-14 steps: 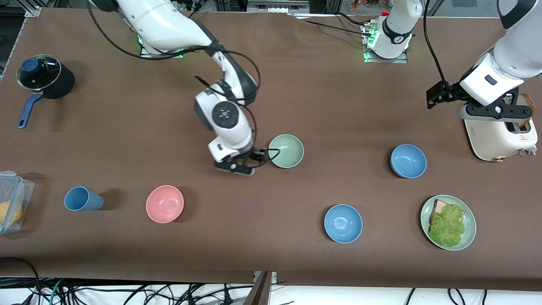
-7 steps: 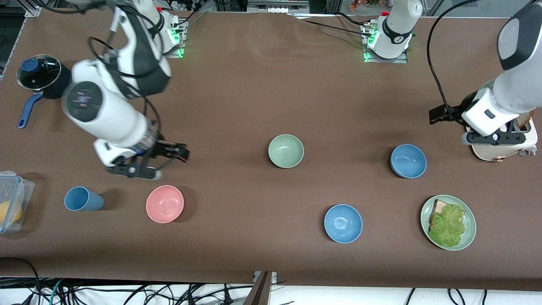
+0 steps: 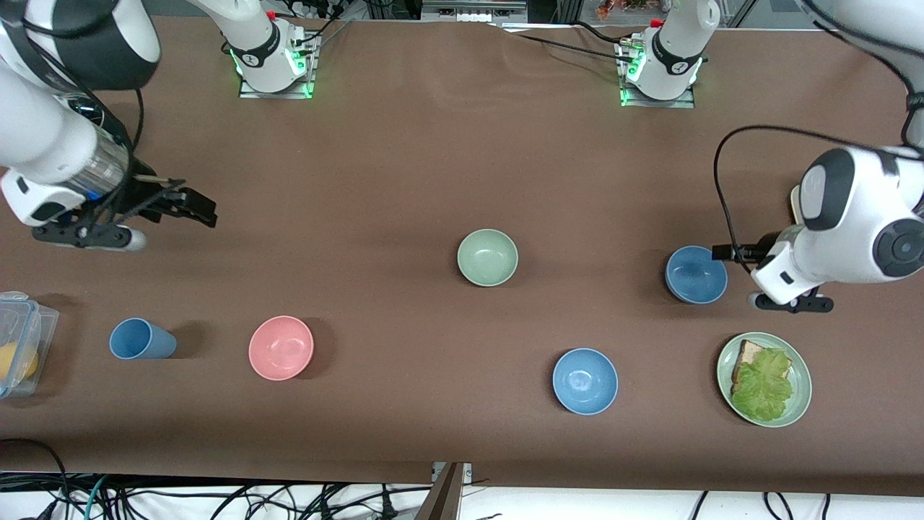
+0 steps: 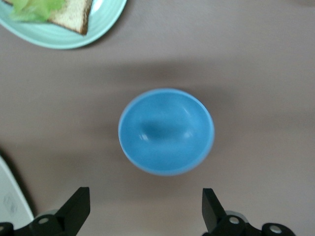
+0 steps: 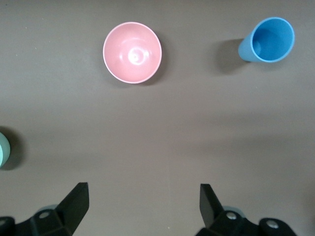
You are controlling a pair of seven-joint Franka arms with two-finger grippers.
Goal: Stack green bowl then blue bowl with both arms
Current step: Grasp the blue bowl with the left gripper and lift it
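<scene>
I expect the blue rim to stay higher than the green rim when I lower the blue bowl [image 3: 696,274] into the green bowl [image 3: 487,257], because both bowls look the same width.
The green bowl [image 3: 487,257] sits upright and empty mid-table; its edge shows in the right wrist view [image 5: 2,150]. One blue bowl [image 3: 696,274] sits toward the left arm's end and shows in the left wrist view [image 4: 166,132]. A second blue bowl [image 3: 585,380] lies nearer the front camera. My left gripper [image 3: 790,302] [image 4: 143,216] is open and empty, low over the table beside the first blue bowl. My right gripper [image 3: 86,235] is open and empty, over bare table at the right arm's end [image 5: 142,206].
A pink bowl [image 3: 281,347] and a blue cup [image 3: 141,339] stand nearer the front camera than the right gripper. A pale green plate [image 3: 801,393] with a sandwich lies near the left gripper. A clear container [image 3: 18,343] sits at the table's edge.
My right gripper has left the green bowl's rim and swung to the right arm's end of the table. My left gripper has come from over the toaster down beside the blue bowl.
</scene>
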